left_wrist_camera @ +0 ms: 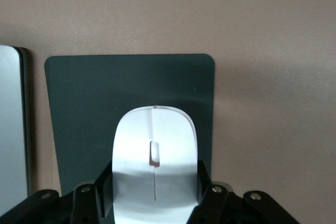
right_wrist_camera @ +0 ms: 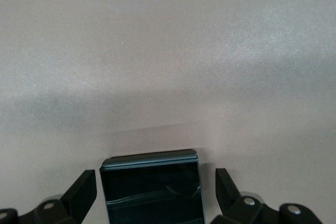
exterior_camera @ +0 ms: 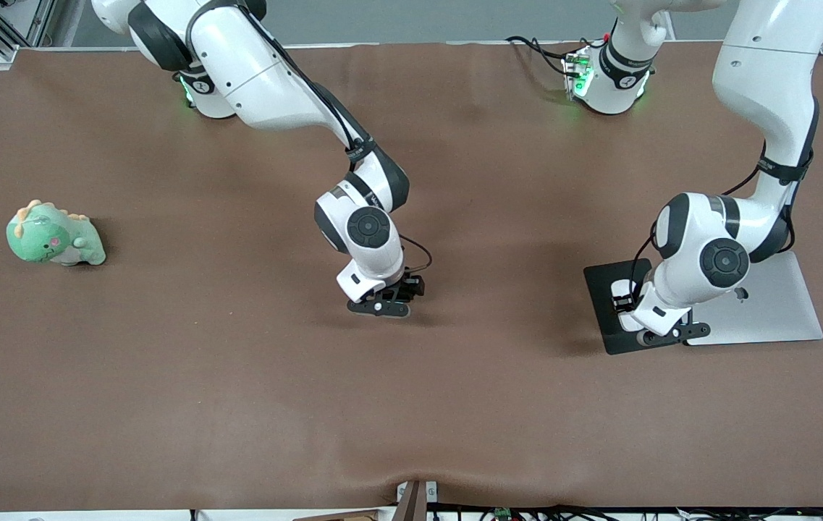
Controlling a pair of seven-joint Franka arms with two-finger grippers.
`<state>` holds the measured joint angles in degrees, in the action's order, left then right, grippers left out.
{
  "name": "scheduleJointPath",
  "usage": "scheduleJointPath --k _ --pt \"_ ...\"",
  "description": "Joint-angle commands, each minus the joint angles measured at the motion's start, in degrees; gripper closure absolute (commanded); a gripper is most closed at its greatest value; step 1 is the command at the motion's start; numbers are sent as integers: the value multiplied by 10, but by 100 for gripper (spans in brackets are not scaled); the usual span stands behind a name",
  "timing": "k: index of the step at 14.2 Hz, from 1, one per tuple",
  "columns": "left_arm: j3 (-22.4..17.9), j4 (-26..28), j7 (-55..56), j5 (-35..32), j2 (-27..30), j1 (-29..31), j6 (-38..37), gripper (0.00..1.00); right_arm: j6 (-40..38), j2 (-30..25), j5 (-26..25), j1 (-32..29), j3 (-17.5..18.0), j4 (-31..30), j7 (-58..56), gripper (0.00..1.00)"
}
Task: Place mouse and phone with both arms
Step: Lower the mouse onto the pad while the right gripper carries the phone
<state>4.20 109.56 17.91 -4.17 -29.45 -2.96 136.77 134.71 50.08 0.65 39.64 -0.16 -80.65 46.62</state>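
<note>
The white mouse [left_wrist_camera: 155,153] is hanging over the dark grey mat [exterior_camera: 608,314], lined up with the mat's sides. I should keep lowering the mouse with my left gripper until it lies flat, then let go.
The white mouse [left_wrist_camera: 155,145] sits between the fingers of my left gripper [left_wrist_camera: 155,179], which press on both of its sides. It is on or just above the dark grey mat [left_wrist_camera: 79,108]. In the front view my left gripper [exterior_camera: 661,331] is low over that mat [exterior_camera: 603,304] and hides part of the mouse. The black phone [right_wrist_camera: 151,190] lies flat on the brown table between the fingers of my right gripper [right_wrist_camera: 155,182], with a gap on each side. In the front view my right gripper [exterior_camera: 381,304] is low over the table's middle and hides the phone.
A closed silver laptop [exterior_camera: 773,304] lies beside the mat toward the left arm's end, and its edge shows in the left wrist view [left_wrist_camera: 10,129]. A green dinosaur plush [exterior_camera: 53,235] sits toward the right arm's end of the table.
</note>
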Motion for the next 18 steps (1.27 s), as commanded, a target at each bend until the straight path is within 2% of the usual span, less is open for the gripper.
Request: scheduleJointPath --k 1,8,9,10,11,14,16,18 --pt "5 16 -8 -16 -3 16 30 49 3 13 -16 14 -5 17 30 0" --pt "5 22 -37 -17 -17 29 56 48 13 19 -28 17 -5 12 30 1" --pt "5 22 -42 -17 -20 35 58 48 13 18 -27 17 -5 12 31 52" --pt "5 22 -44 -17 -20 35 58 48 13 18 -26 17 -5 12 41 86" --pt "5 25 -45 -17 -21 35 60 48 13 14 -28 16 -5 13 57 100" --pt "5 29 -48 -17 -25 35 73 48 -9 -15 -28 -2 -5 5 55 100" --pt "5 29 -48 -17 -25 35 74 46 -90 -66 -28 -30 -9 8 40 100" --pt "5 29 -48 -17 -26 33 75 45 -148 -114 -18 -79 -7 2 -27 100"
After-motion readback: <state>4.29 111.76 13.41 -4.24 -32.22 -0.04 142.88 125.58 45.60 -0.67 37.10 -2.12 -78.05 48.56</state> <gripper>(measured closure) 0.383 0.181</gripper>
